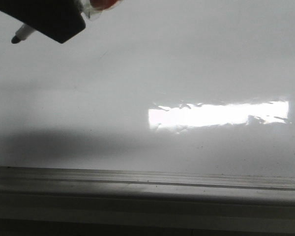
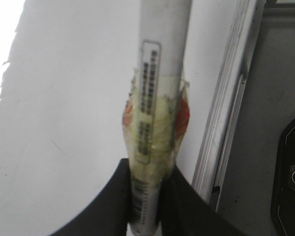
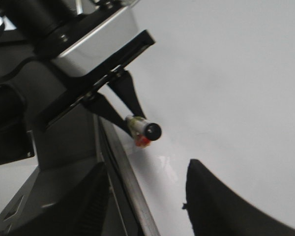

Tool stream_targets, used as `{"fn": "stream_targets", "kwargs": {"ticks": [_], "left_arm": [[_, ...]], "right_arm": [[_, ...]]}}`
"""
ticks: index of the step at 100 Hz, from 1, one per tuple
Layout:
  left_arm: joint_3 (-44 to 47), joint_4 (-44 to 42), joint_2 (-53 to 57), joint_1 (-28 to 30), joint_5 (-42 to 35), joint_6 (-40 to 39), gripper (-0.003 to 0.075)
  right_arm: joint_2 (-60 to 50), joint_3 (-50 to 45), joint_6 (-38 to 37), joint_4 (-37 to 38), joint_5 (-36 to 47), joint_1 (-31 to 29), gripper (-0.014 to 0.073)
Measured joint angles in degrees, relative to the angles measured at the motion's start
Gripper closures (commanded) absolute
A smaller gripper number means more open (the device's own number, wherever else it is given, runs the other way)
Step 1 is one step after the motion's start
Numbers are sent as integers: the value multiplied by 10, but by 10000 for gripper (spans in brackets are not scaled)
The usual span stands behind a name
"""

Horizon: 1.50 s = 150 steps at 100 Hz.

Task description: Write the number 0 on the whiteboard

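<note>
The black end point(image 3: 153, 131) juts free of the left gripper toward the right gripper's open fingers, so the right gripper should keep moving forward, fingers open, until it can close around the marker's body point(image 3: 137, 124).
The whiteboard point(image 1: 137, 73) is glossy white and bare; no number 0 shows on it in any view. My left gripper point(image 1: 71, 22) is at the top left of the front view, shut on a white marker point(image 1: 24, 33) whose dark tip points left over the board. I cannot tell whether the tip touches the board. In the left wrist view the gripper point(image 2: 146, 196) clamps the taped, labelled marker barrel point(image 2: 160, 73) over the whiteboard point(image 2: 64, 123). My right gripper point(image 3: 147, 206) is open and empty above the whiteboard point(image 3: 226, 73) edge, with the left gripper point(image 3: 132, 125) and marker end point(image 3: 150, 130) ahead.
A grey metal frame rail point(image 1: 147, 184) runs along the board's near edge, and shows in the left wrist view point(image 2: 226, 108) too. A bright light strip point(image 1: 219, 115) reflects on the right of the board. A dark device point(image 2: 290, 182) lies on the grey table beyond the rail.
</note>
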<state>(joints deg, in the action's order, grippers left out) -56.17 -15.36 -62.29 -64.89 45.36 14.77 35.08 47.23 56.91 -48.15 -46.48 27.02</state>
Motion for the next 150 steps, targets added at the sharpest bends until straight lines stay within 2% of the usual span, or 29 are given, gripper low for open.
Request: {"fn": "stream_targets", "kwargs": {"ticks": [22, 52, 75, 150], "left_arm": [[0, 28, 20, 0, -1, 46, 739], [0, 49, 31, 0, -1, 103, 739], [0, 63, 31, 0, 1, 119, 739], [0, 70, 31, 0, 1, 130, 739]], "right_arm": [[70, 0, 26, 67, 43, 115, 281], [153, 13, 37, 75, 151, 200, 269], [199, 34, 41, 75, 180, 212, 251], [284, 60, 43, 30, 177, 214, 256]]}}
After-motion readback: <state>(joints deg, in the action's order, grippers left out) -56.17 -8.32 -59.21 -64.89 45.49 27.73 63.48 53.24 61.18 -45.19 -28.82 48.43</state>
